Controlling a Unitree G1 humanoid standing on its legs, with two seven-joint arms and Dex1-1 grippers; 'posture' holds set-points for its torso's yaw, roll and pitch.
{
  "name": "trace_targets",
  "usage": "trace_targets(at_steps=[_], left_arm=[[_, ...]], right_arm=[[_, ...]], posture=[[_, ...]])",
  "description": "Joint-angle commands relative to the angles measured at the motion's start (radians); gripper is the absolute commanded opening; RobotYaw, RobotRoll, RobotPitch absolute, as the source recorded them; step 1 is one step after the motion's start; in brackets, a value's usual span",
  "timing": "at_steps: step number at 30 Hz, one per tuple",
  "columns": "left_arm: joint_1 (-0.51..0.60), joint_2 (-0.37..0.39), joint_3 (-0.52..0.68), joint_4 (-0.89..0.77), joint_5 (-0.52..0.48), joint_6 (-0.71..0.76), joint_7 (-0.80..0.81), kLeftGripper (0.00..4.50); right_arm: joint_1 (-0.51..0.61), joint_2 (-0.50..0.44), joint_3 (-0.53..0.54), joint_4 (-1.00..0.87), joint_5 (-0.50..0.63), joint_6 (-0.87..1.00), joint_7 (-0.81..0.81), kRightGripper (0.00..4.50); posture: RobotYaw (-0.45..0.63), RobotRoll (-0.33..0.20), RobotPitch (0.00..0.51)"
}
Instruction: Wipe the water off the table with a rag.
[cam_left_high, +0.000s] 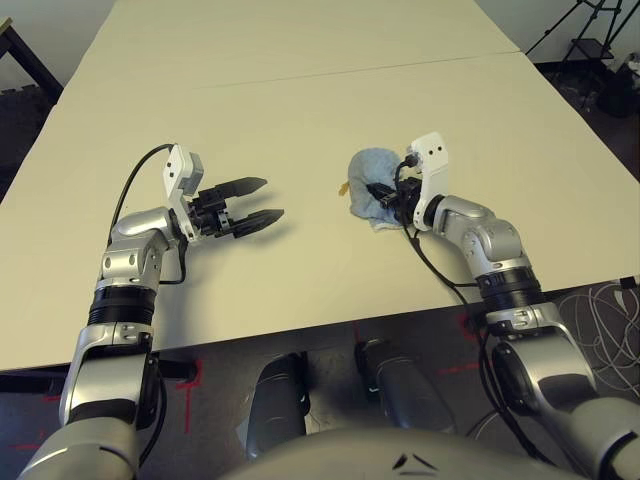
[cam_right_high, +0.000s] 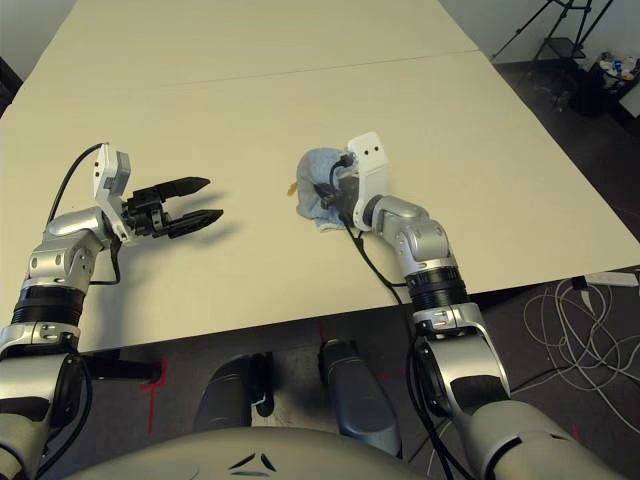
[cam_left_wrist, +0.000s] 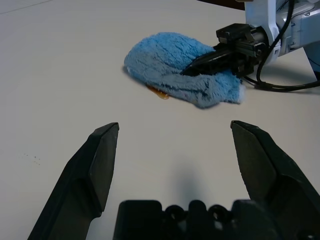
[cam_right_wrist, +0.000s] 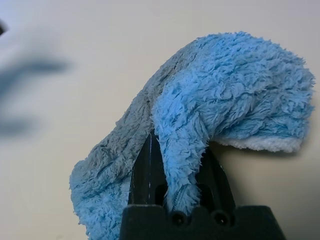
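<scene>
The brownish-orange spill shows past the rag's edge, so the robot's right gripper should push the rag over the spill (cam_left_high: 324, 205) toward the left gripper before it pulls the rag away.
The light blue rag (cam_left_high: 372, 182) lies bunched on the pale table (cam_left_high: 300, 120), right of centre. My right gripper (cam_left_high: 383, 193) is shut on a fold of the rag (cam_right_wrist: 190, 150), its black fingers (cam_left_wrist: 210, 59) pressed into the cloth. A small brownish-orange spill (cam_left_high: 342, 187) peeks out at the rag's left edge, also seen as an orange smear under the cloth's rim. My left gripper (cam_left_high: 258, 201) hovers open to the left of the rag, its fingers pointing toward it with nothing between them.
A thin seam (cam_left_high: 300, 75) crosses the table further back. The table's front edge (cam_left_high: 300, 330) runs close below both arms. A black cable (cam_left_high: 430, 262) trails from the right wrist. Tripod legs and gear (cam_left_high: 590, 40) stand on the floor at the far right.
</scene>
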Motion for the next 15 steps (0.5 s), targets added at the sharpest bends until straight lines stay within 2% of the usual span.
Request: trace_targets(at_steps=[1, 5, 8, 15], left_arm=[[0.013, 0.006, -0.006, -0.024, 0.006, 0.009, -0.005, 4.50], [0.021, 0.002, -0.006, -0.036, 0.004, 0.013, 0.000, 4.50], [0.027, 0.000, -0.005, -0.045, 0.003, 0.017, 0.003, 4.50], [0.028, -0.002, -0.004, -0.048, 0.002, 0.020, 0.007, 4.50]], right_arm=[[0.060, 0.045, 0.123, -0.008, 0.003, 0.075, 0.062, 0.19], [0.093, 0.062, 0.162, -0.055, 0.005, 0.100, 0.073, 0.19], [0.094, 0.065, 0.148, -0.051, -0.004, 0.088, 0.050, 0.19], [-0.002, 0.016, 0.006, 0.052, -0.004, 0.018, -0.019, 0.19]], posture=[[-0.22, 0.000, 0.143], [-0.22, 0.000, 0.144], [-0.22, 0.000, 0.144], [-0.23, 0.000, 0.142]])
